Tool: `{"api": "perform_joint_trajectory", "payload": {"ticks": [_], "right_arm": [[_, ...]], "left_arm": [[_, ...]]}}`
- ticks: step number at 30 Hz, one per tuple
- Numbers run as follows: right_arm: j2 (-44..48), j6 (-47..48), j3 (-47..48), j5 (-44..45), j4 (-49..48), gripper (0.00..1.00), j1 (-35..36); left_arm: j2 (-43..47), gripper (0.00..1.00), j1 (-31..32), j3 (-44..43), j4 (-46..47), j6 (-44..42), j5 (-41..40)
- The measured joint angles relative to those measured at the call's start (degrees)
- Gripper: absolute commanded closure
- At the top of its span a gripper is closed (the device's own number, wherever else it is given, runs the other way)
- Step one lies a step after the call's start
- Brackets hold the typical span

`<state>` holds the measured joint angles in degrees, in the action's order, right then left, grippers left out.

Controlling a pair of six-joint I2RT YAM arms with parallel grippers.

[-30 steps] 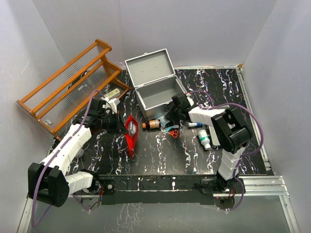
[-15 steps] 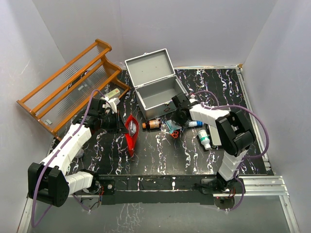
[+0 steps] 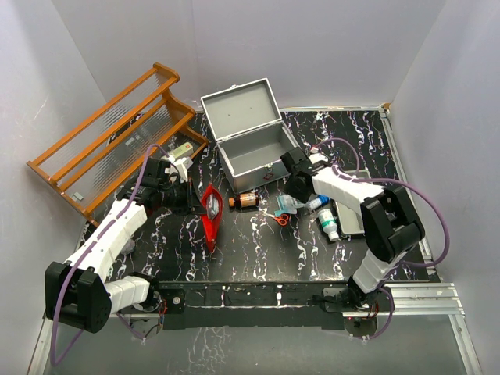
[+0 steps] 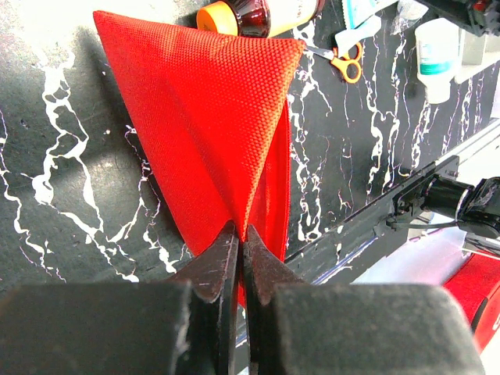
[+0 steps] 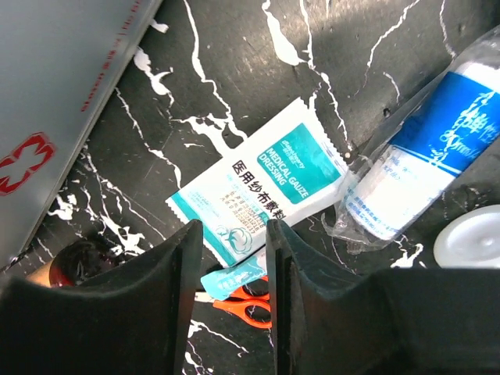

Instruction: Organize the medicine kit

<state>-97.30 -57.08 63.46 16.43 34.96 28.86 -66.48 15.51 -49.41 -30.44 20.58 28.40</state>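
The gauze packet is lying flat on the table right beside the teal sachet (image 5: 233, 276). My right gripper should pull the gauze packet to clear space (image 3: 250, 251) first and then take the gauze packet's end for the red pouch.
The medicine kit (image 3: 248, 148) is a grey metal box standing open at the back centre, lid up; its wall shows in the right wrist view (image 5: 55, 86). My left gripper (image 3: 192, 198) is shut on the edge of a red fabric pouch (image 3: 211, 212), which also shows in the left wrist view (image 4: 211, 117) with the gripper (image 4: 241, 238) pinching it. My right gripper (image 3: 291, 193) is open and empty, hovering just in front of the kit. In the right wrist view the gripper (image 5: 234, 234) is over a teal-and-white gauze packet (image 5: 266, 187).
Orange scissors (image 3: 279, 216) and a small teal sachet (image 5: 234, 277) lie beside the gauze. A brown bottle (image 3: 244, 201), a blue-and-white bandage roll (image 3: 316, 202), a white bottle (image 3: 329, 225) and a shallow grey tray (image 3: 355, 225) lie nearby. A wooden rack (image 3: 117, 137) stands at the back left.
My right gripper has moved to the right along the front of the kit, over the gauze packet. The left arm and the red pouch have not moved.
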Motion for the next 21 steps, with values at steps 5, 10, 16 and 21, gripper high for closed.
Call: {"api": "perform_joint_trajectory", "payload": {"ticks": [5, 10, 16, 21], "right_arm": [[1.4, 1.7, 0.0, 0.9, -0.2, 0.48, 0.0], [-1.5, 2.9, 0.2, 1.9, 0.1, 0.46, 0.0], [-7.6, 7.2, 4.1, 0.8, 0.7, 0.49, 0.1], [-8.3, 12.2, 4.8, 0.1, 0.8, 0.70, 0.0]], "left_arm": [[0.0, 1.00, 0.0, 0.0, 0.0, 0.0, 0.0], [0.0, 1.00, 0.0, 0.0, 0.0, 0.0, -0.1], [0.0, 1.00, 0.0, 0.0, 0.0, 0.0, -0.2], [0.0, 1.00, 0.0, 0.0, 0.0, -0.1, -0.2]]}}
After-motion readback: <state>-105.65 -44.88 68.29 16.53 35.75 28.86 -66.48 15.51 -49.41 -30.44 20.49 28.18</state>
